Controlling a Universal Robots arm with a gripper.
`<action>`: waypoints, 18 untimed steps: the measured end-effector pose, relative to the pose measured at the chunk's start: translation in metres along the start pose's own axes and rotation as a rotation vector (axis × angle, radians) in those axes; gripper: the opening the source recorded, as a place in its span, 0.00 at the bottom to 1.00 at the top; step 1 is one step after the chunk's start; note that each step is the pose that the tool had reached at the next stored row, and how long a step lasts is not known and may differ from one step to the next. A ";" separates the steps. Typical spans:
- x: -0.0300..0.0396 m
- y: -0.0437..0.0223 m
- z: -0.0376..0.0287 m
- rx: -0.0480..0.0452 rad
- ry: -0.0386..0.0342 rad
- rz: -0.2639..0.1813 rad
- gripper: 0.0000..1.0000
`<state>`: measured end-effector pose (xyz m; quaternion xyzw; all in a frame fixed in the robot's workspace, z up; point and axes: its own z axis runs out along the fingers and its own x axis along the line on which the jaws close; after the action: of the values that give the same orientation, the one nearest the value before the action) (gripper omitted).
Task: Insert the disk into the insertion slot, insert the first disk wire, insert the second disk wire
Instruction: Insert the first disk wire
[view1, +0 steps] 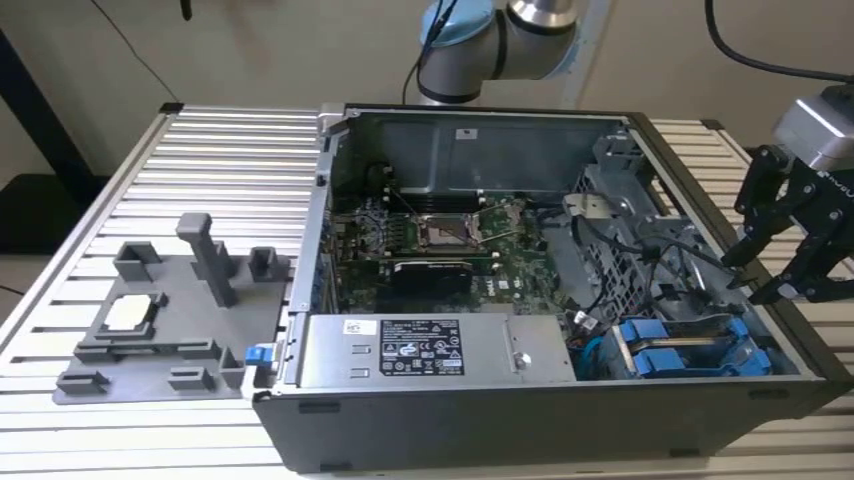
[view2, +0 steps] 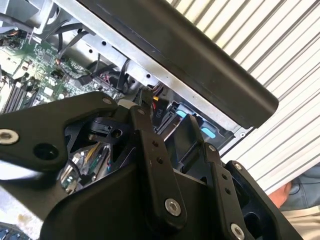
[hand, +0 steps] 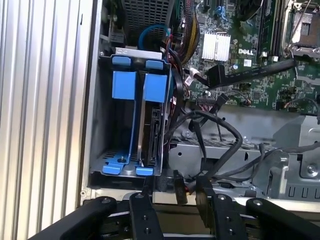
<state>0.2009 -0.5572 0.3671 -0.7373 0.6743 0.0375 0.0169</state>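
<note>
The connector's wire hangs in a slack loop (hand: 235, 137), so I expect it to come along and stay curved when I bring the small black connector (hand: 180, 188) to the disk.
The disk (hand: 150, 131) stands edge-on in its bright blue carrier (hand: 154, 86) inside the drive cage's insertion slot (hand: 107, 125), beside a second blue-fronted carrier (hand: 123, 84). In the exterior view the two blue fronts (view1: 661, 350) sit at the case's near corner on the exterior view's right. My gripper (view1: 754, 280) hovers above that corner, open and holding nothing. Its fingers (hand: 144, 215) straddle a loose black wire connector (hand: 178, 190) without touching it. Several black disk wires (hand: 222, 142) loop beside the cage. In the second wrist view the gripper (view2: 170, 115) hangs over the cage.
The open computer case (view1: 534, 425) lies on a slatted metal table (view1: 227, 160). Its motherboard (view1: 447, 235) and power supply (view1: 420, 350) are exposed. A grey fixture (view1: 160, 320) with posts stands on the exterior view's left. The case's wall (view2: 200, 65) runs close beside the gripper.
</note>
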 end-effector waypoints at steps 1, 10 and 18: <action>-0.0003 -0.0005 0.0000 -0.0029 -0.0001 -0.001 0.46; -0.0013 -0.0025 0.0002 -0.0104 0.0018 -0.002 0.46; -0.0023 -0.0029 0.0002 -0.0111 0.0054 -0.002 0.19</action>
<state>0.2036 -0.5546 0.3669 -0.7383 0.6732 0.0393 0.0111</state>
